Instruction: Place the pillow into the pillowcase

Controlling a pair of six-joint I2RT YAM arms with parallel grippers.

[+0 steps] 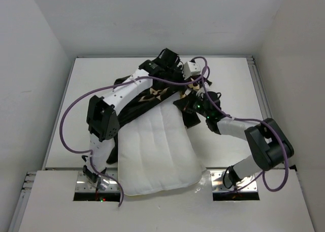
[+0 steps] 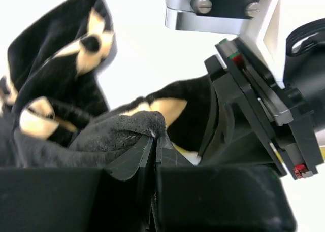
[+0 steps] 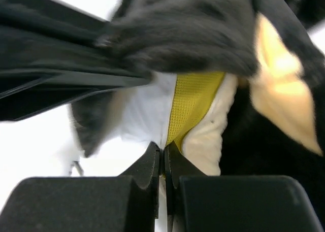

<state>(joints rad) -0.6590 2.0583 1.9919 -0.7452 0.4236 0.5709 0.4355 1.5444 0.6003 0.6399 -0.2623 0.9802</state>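
Observation:
Next, I let go with my left gripper and grab the pillowcase's opposite side [image 1: 131,113] before lifting, because both grippers are crowded at one far corner of the pillow [image 1: 177,101] and that side of the pillowcase lies loose.
The white quilted pillow [image 1: 157,151] lies in the middle of the table, its near end by the arm bases. Its far end goes under the black pillowcase [image 1: 147,97] with beige flowers. My left gripper [image 1: 189,81] is shut on a fold of the pillowcase [image 2: 117,130], pinched at its fingertips [image 2: 155,138]. My right gripper [image 1: 190,96] is shut on the pillow's edge [image 3: 142,115] at the yellow band [image 3: 195,100], with the pillowcase [image 3: 193,34] draped just above it. Both grippers meet at the pillow's far right corner. A sliver of pillow [image 2: 185,153] shows behind the left fingers.
White walls close in the table [image 1: 233,90] on the left, the right and the back. Purple cables [image 1: 76,110] loop off both arms. The right arm's wrist housing [image 2: 264,90] is close to the left gripper.

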